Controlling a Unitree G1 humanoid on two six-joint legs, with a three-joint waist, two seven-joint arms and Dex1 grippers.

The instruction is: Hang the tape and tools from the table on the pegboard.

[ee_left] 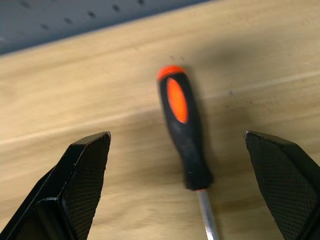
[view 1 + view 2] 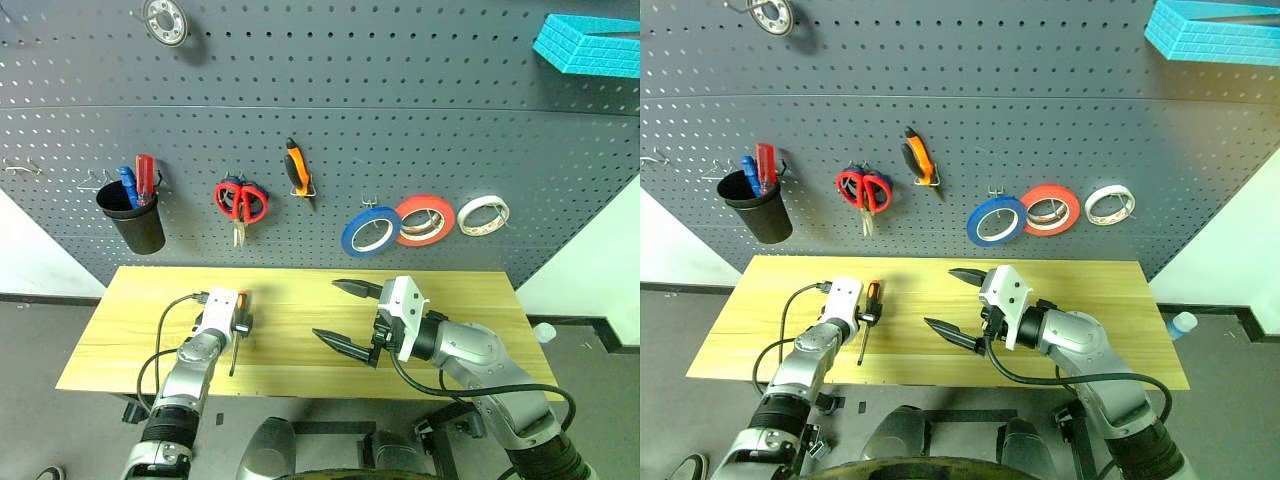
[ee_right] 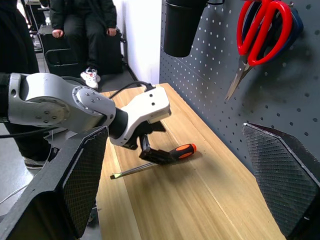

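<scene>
Red and blue handles [image 2: 142, 180] poke up out of the black cup. The screwdriver [image 1: 185, 127] should stand next to them with its handle up when I lower it in.
The screwdriver [image 1: 182, 135], thin with an orange-and-black handle, lies on the light wooden table [image 2: 450, 290]. My left gripper [image 1: 176, 135] is open and low over it, one finger on each side of the handle, apart from it. My right gripper [image 2: 325, 308] hovers open and empty over the middle of the table. On the dark pegboard [image 2: 400, 100] hang the blue tape [image 2: 371, 231], the red-handled scissors [image 2: 240, 201] and the orange-handled pliers [image 2: 297, 170].
A black cup [image 2: 131, 215] holding red and blue screwdrivers hangs at the board's left. A red roll [image 2: 424, 220] and a whitish roll [image 2: 484, 215] hang right of the blue tape. A turquoise block [image 2: 590, 45] sits top right. A person [image 3: 85, 25] sits beyond the table's end.
</scene>
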